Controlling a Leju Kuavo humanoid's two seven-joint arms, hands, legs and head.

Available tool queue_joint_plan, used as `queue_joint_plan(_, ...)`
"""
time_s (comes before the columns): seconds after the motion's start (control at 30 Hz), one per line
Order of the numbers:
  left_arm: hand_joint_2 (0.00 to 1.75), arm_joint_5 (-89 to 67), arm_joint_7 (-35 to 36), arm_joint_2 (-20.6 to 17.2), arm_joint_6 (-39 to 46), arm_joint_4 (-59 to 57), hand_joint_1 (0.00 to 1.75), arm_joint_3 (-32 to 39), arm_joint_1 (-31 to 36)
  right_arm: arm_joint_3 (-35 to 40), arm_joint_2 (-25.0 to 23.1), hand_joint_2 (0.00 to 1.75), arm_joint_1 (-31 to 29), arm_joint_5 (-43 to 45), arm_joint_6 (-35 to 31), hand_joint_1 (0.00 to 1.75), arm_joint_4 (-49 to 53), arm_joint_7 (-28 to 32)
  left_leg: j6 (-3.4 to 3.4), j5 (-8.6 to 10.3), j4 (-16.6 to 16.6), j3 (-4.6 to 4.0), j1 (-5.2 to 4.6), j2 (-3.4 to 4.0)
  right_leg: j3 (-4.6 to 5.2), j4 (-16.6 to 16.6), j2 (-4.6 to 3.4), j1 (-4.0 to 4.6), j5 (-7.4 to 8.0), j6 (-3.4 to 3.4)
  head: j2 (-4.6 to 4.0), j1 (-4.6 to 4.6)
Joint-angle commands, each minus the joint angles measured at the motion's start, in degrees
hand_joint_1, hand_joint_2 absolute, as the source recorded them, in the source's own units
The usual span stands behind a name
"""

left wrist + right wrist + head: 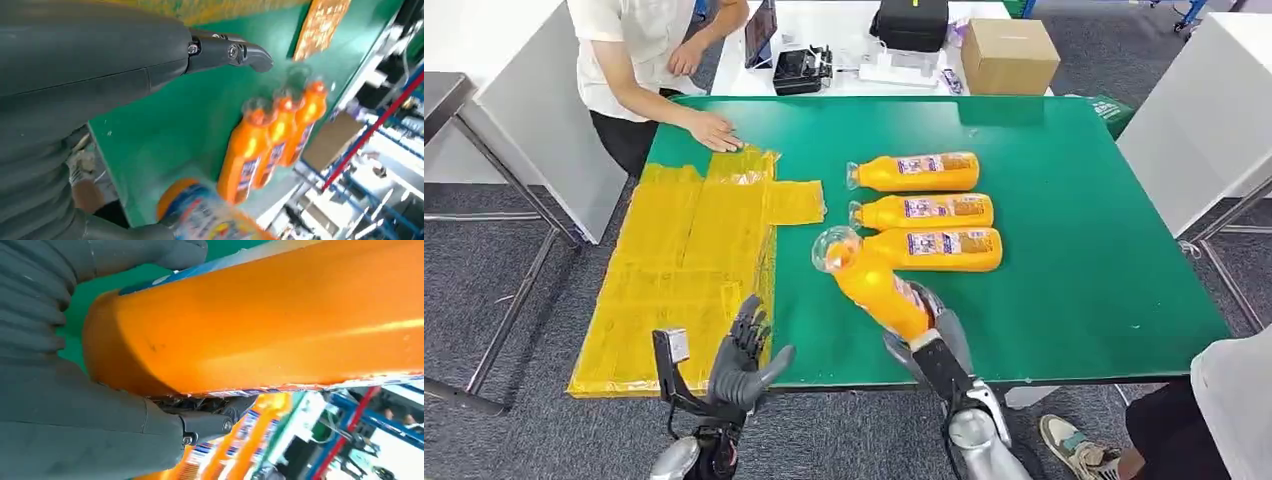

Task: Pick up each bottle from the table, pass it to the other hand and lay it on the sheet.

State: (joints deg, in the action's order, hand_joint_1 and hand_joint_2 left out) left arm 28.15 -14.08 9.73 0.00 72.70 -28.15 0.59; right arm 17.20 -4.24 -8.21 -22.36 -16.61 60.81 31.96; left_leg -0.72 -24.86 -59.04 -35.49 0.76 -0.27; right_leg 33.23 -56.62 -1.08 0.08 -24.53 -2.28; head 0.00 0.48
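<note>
I expect the orange plastic bottle [879, 290] to stay put when I lay it on the sheet, because the three orange bottles [932, 211] rest unpropped on their broad sides.
My right hand [929, 338] grips an orange detergent bottle [874, 282] by its base and holds it tilted above the green table [1074, 250], its clear cap pointing up and to the left. The same bottle [280, 315] lies across my right hand [75, 415] in the right wrist view. Three more orange bottles [919, 172] [929, 211] [939, 249] lie side by side on the table. The yellow sheet [684, 270] covers the table's left part. My left hand [742, 360] hovers open at the front edge, beside the sheet, fingers spread. The held bottle [200, 212] and the three lying bottles [272, 142] show beyond my left hand [100, 60].
A person at the far left rests a hand [714, 130] on the table by the sheet's far corner. A second person's leg and shoe [1074, 450] stand at the near right. A white table behind carries a cardboard box [1009, 55] and a black case [911, 22].
</note>
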Motion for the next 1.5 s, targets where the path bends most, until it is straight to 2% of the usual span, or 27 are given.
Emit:
queue_joint_plan(0.03,1.75,0.26,0.45,-2.80,-0.16,-2.68,0.00,-3.04,1.96,2.47,-0.30,1.75,-1.91,1.21,-0.82,1.75,-0.25,0.51,0.00,-0.02,0.08,0.10,-0.08,0.01,-0.08,0.02,0.09,-0.06,-0.04,0.03,0.00,-0.02)
queue_joint_plan(0.1,1.75,-0.73,0.09,-3.46,-1.91,-2.00,0.00,-4.34,2.39,3.26,-0.36,1.75,-2.88,1.06,0.28,1.75,-2.14,0.34,0.01,0.00,0.07,-0.03,-0.09,0.01,0.05,0.01,0.08,-0.07,-0.02,0.02,0.00,-0.02)
queue_joint_plan(0.2,1.75,-4.34,-0.50,-4.06,-4.91,1.23,0.00,-6.10,2.63,7.28,-1.40,1.75,-8.06,-1.85,4.53,1.75,-11.60,-2.43,0.01,0.00,0.04,-0.14,-0.07,0.09,0.17,0.01,-0.01,-0.07,0.02,0.02,0.00,-0.04)
queue_joint_plan(0.3,1.75,-4.21,2.50,-3.24,-5.82,1.03,0.00,-5.86,3.07,10.92,-3.51,1.75,-12.62,-4.76,5.03,1.75,-18.54,-2.53,0.02,0.01,0.08,-0.09,-0.11,0.24,0.18,0.01,-0.10,-0.10,0.05,0.04,0.00,0.00)
queue_joint_plan(0.43,1.75,-2.66,3.22,-3.06,-6.01,0.17,0.00,-5.88,3.78,15.46,-4.99,1.75,-15.91,-7.92,6.70,1.75,-21.90,-5.37,0.03,0.02,0.04,-0.18,-0.06,0.18,0.26,0.00,-0.06,-0.05,0.03,0.03,0.00,-0.02)
queue_joint_plan(0.63,1.75,-2.15,2.35,-2.54,-5.82,0.24,0.00,-4.53,4.84,19.75,-6.87,1.75,-17.09,-11.63,6.92,1.75,-25.09,-7.88,0.02,0.04,0.05,-0.14,-0.07,0.07,0.19,-0.03,0.06,-0.07,-0.01,0.03,0.00,-0.02)
queue_joint_plan(0.83,1.75,0.31,3.04,-0.29,-4.64,-1.51,0.00,-2.08,6.01,24.44,-7.74,1.75,-17.08,-17.27,1.52,1.75,-24.25,-8.99,0.02,0.08,0.02,-0.37,-0.05,-0.08,0.38,-0.02,0.19,-0.06,0.00,0.02,0.00,0.02)
queue_joint_plan(0.93,1.75,1.62,1.21,1.47,-1.68,-1.19,0.00,0.28,6.14,26.23,-7.97,1.75,-15.92,-17.46,2.14,1.75,-23.05,-9.00,0.02,0.06,0.06,-0.25,-0.09,-0.08,0.29,-0.01,0.24,-0.10,-0.05,0.03,0.00,0.00)
queue_joint_plan(1.23,1.75,3.80,1.31,1.93,-0.96,-0.60,0.00,0.85,7.18,29.17,-8.65,1.75,-15.73,-17.55,3.79,1.75,-23.92,-8.16,0.01,0.06,0.03,-0.40,-0.08,-0.08,0.44,-0.02,0.19,-0.10,-0.02,0.01,0.00,-0.11)
queue_joint_plan(1.37,1.75,7.84,0.00,2.38,-3.40,0.73,0.00,1.18,7.30,31.16,-9.14,1.75,-15.35,-15.27,6.60,1.75,-23.90,-5.48,0.02,0.07,0.03,-0.36,-0.09,-0.14,0.40,-0.04,0.35,-0.10,-0.07,0.03,0.00,-0.07)
queue_joint_plan(1.5,1.75,9.30,0.47,2.24,-6.24,2.87,0.00,-0.32,7.45,32.21,-9.60,1.75,-15.58,-14.71,7.12,1.75,-24.10,-5.45,0.03,0.07,-0.01,-0.48,-0.03,-0.11,0.50,-0.04,0.28,-0.05,-0.04,0.03,0.00,-0.09)
